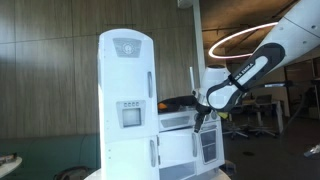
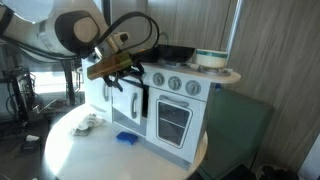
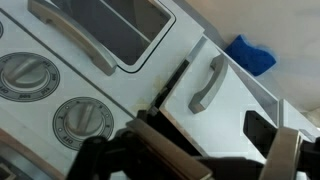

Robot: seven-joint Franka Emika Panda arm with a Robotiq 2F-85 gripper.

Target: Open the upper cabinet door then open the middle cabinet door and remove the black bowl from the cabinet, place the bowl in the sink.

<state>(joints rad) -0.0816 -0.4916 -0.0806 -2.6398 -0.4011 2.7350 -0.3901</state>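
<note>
The small white door (image 3: 222,118) is open just a crack and blocks the cabinet. Next, my gripper goes into the dark gap (image 3: 177,79) and pushes the door wide from inside.
The upper cabinet door (image 1: 125,62) is the tall white panel with a rounded top and a grey emblem; it looks shut in an exterior view. My gripper (image 1: 201,108) (image 2: 118,68) hangs beside the toy kitchen, below the stove top. In the wrist view my gripper (image 3: 225,152) is open, and its two fingers straddle the top of a small white door (image 3: 235,100) with a grey handle (image 3: 207,83). That door stands slightly ajar, with a dark gap along its edge. The black bowl is on the stove top.
A black pan (image 2: 175,52) and a white and green dish (image 2: 210,58) sit on the stove top. The oven door (image 2: 172,120) and knobs (image 3: 25,75) are beside my gripper. A blue object (image 2: 125,138) (image 3: 250,53) and a white cloth (image 2: 88,123) lie on the round table.
</note>
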